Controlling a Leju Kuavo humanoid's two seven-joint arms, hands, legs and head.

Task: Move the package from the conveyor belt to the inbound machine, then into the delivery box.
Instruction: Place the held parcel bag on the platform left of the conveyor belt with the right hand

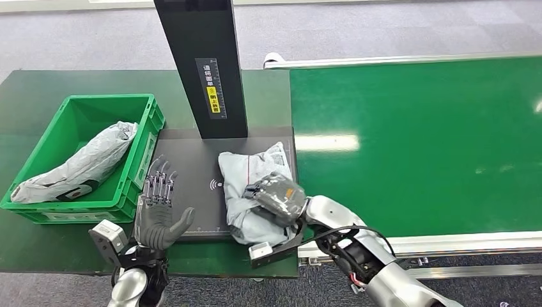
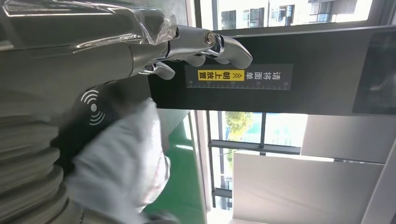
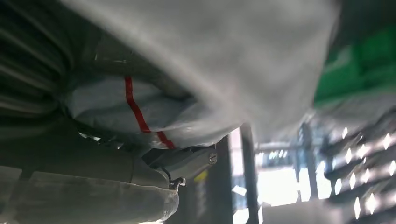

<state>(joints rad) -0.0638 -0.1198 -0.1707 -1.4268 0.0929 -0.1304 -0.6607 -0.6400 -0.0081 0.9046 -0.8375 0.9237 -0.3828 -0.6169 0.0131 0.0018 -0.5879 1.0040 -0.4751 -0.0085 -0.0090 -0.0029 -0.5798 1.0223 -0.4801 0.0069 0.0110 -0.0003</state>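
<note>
My gripper will make the grey package point(image 1: 253, 171) fold over and its loose end hang down when it lifts the package, because slack creases point(image 1: 241, 206) run across the wrap.
A crumpled grey package point(image 1: 246, 171) is held in the air above the black plate point(image 1: 188, 160) of the inbound machine, beside its wireless mark. My right hand point(image 1: 276, 196) sits on the package's near right part and grips it. In the right wrist view the grey wrap with a red stripe point(image 3: 140, 114) is bunched against that hand. My left hand point(image 1: 158, 206) hovers over the plate's near left corner with its fingers spread and nothing in it. In the left wrist view its fingers point(image 2: 205, 44) reach toward the machine's post and the package point(image 2: 126, 154) shows blurred.
The machine's tall black post point(image 1: 204, 64) with a yellow label stands at the back of the plate. A green delivery box point(image 1: 38, 206) at the left holds another grey package point(image 1: 83, 163). The green conveyor belt point(image 1: 415, 147) runs along the right.
</note>
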